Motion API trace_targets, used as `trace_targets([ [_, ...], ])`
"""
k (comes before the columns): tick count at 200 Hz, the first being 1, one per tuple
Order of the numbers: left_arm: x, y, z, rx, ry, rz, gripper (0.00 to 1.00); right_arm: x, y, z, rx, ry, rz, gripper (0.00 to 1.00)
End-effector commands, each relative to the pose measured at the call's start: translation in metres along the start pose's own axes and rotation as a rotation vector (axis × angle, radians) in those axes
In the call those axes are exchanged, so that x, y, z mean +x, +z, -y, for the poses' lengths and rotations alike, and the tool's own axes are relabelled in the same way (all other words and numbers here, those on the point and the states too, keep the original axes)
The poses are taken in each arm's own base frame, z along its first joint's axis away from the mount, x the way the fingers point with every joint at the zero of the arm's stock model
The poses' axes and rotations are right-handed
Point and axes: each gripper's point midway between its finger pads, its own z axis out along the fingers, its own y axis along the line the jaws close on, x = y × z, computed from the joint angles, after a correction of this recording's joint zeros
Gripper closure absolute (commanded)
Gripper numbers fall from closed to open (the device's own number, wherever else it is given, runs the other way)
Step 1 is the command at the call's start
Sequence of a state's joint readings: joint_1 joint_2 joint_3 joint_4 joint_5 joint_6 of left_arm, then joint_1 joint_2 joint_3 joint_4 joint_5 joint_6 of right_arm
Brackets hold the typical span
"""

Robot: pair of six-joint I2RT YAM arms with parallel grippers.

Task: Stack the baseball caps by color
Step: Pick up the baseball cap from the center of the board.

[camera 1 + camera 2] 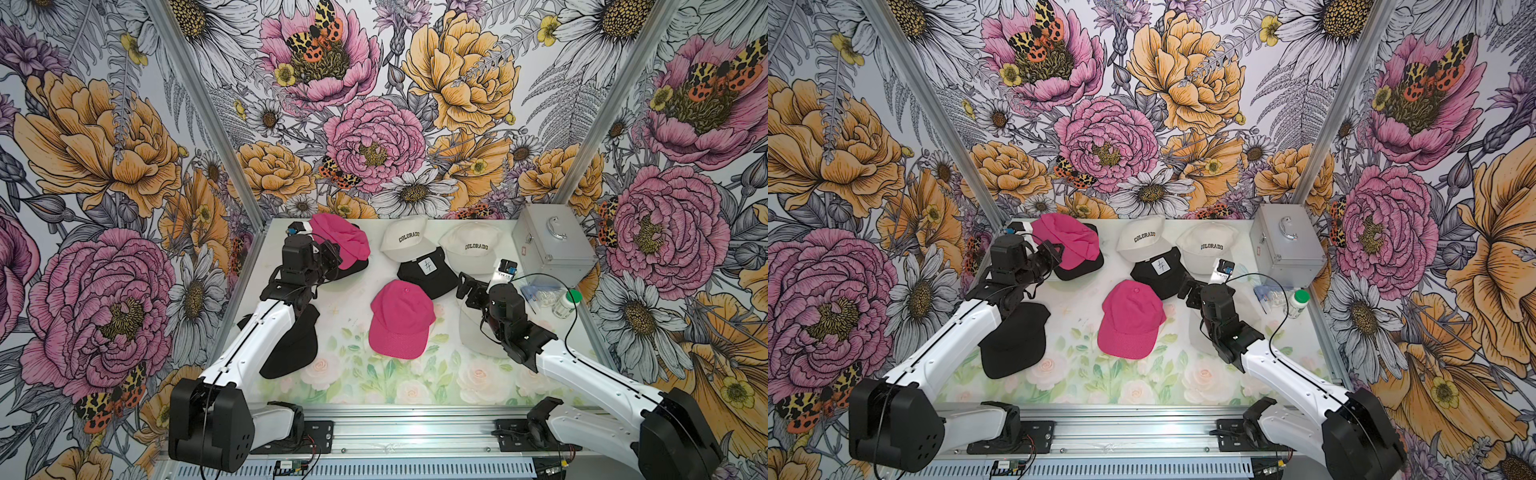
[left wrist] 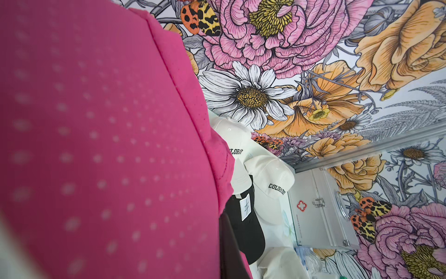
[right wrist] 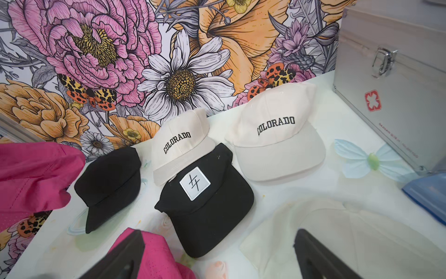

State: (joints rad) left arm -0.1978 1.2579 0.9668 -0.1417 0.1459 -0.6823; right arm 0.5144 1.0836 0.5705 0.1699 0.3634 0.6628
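The hot pink cap [image 1: 339, 231] hangs crumpled from my left gripper, so next my right gripper leaves the cream cap and takes the hot pink cap's free side [image 1: 360, 243].
My left gripper [image 1: 332, 254] is shut on a hot pink cap [image 1: 338, 239], which hangs off the table at the back left over a black cap [image 1: 356, 266]. That pink fabric [image 2: 96, 145] fills most of the left wrist view. A second pink cap [image 1: 401, 320] lies mid-table. Behind it sits a black cap with a white patch [image 1: 428, 274]. Two cream COLORADO caps [image 1: 407, 241] [image 1: 471, 247] lie at the back. Another black cap [image 1: 295, 345] lies under my left arm. My right gripper [image 1: 467, 286] [image 3: 218, 239] is open, empty, above the edge of a third cream cap [image 3: 337, 236].
A silver metal case [image 1: 552, 241] stands at the back right corner. In front of it lie a clear plastic bag [image 1: 536, 293] and a white bottle with a green lid [image 1: 567, 303]. Floral walls close in three sides of the table.
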Motion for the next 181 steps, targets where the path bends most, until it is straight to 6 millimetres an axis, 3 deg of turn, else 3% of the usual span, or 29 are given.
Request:
trace_targets([
  [1,0.014,-0.005,0.033,0.15,0.068,-0.099,1.0,-0.014,0.005,-0.01,-0.11,0.146,0.016,0.01],
  [26,0.024,-0.015,0.072,0.335,0.121,-0.149,1.0,-0.017,0.01,-0.015,-0.235,0.236,-0.037,0.01],
  [50,0.034,-0.035,0.102,0.484,0.163,-0.18,1.0,-0.031,0.003,-0.038,-0.446,0.357,-0.049,0.0],
  [79,0.055,-0.061,0.14,0.677,0.221,-0.265,1.0,-0.049,-0.011,-0.072,-0.606,0.357,-0.085,0.0],
  [130,0.071,-0.065,0.153,0.751,0.247,-0.316,1.0,-0.064,-0.027,-0.095,-0.709,0.426,-0.139,0.01],
  [151,0.073,-0.064,0.166,0.822,0.229,-0.334,1.0,-0.055,-0.023,-0.094,-0.692,0.508,-0.203,0.0],
  [181,0.094,-0.066,0.185,0.92,0.285,-0.402,1.0,-0.044,-0.018,-0.092,-0.684,0.555,-0.254,0.01],
])
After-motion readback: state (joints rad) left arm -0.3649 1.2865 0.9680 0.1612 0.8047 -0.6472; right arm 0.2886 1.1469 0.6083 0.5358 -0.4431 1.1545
